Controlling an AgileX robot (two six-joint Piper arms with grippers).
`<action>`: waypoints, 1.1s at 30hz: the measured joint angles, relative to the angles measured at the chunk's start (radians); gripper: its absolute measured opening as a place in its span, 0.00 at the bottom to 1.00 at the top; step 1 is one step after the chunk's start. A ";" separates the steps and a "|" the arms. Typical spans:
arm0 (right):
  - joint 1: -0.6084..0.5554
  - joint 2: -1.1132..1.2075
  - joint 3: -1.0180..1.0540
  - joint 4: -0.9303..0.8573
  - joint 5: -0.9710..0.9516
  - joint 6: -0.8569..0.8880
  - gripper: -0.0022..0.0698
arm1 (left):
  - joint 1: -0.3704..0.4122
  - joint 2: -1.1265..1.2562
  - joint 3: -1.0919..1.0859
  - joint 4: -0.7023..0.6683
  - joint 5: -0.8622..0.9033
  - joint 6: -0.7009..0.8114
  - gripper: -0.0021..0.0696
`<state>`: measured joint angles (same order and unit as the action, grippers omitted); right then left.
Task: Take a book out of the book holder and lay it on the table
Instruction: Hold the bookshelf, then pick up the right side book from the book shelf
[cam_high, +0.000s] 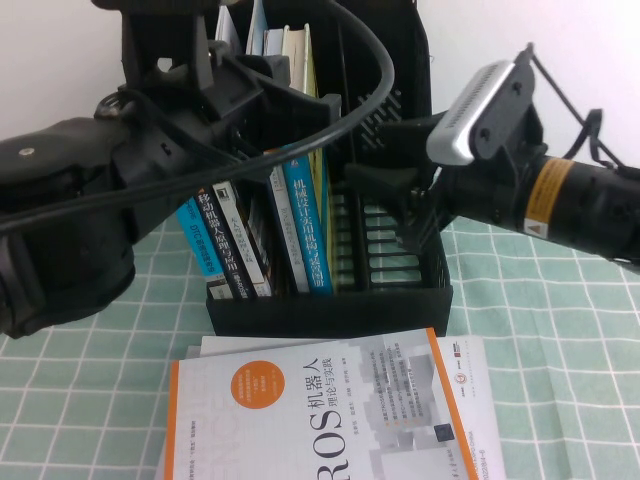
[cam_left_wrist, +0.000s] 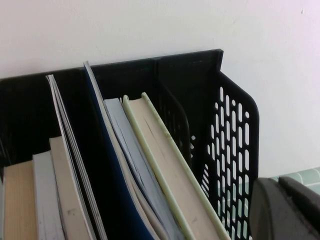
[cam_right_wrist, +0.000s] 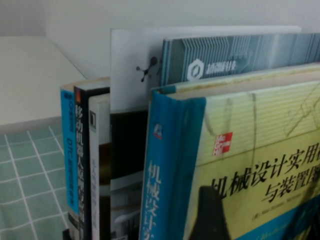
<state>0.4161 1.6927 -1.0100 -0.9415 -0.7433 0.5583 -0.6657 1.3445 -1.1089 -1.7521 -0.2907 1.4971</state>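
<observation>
I should keep moving my right gripper across until its fingers straddle the blue spine (cam_high: 308, 232), because the empty compartment (cam_high: 392, 250) leaves room for a finger beside the book's cover.
The book (cam_high: 303, 230), with a blue spine and a pale yellow cover, stands tilted in the black book holder (cam_high: 400, 290) beside other upright books. My right gripper (cam_high: 392, 195) reaches into the empty compartment next to the book. In the right wrist view the book's cover (cam_right_wrist: 250, 130) fills the lower right of the frame and the open right gripper (cam_right_wrist: 255, 212) has a dark finger (cam_right_wrist: 207, 215) in front of the cover. My left gripper (cam_high: 262, 82) hovers over the top of the holder. The left wrist view shows the book's page edge (cam_left_wrist: 170, 170) and one finger (cam_left_wrist: 285, 210).
A white-and-orange ROS book (cam_high: 330, 410) lies on other books on the mint-green grid table (cam_high: 540, 330) in front of the holder. Thinner books (cam_high: 235, 250) fill the holder's left compartments. A white wall stands behind.
</observation>
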 joint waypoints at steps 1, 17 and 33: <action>0.002 0.019 -0.015 -0.002 0.000 0.013 0.67 | 0.000 0.000 0.000 0.000 0.000 0.010 0.03; 0.131 0.121 -0.087 0.170 0.109 -0.085 0.71 | 0.000 0.000 0.000 -0.002 -0.002 0.026 0.03; 0.140 0.171 -0.087 0.175 0.003 0.036 0.71 | 0.000 0.000 0.000 -0.002 -0.002 0.026 0.03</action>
<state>0.5562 1.8636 -1.0972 -0.7663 -0.7403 0.5944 -0.6657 1.3445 -1.1089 -1.7543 -0.2925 1.5234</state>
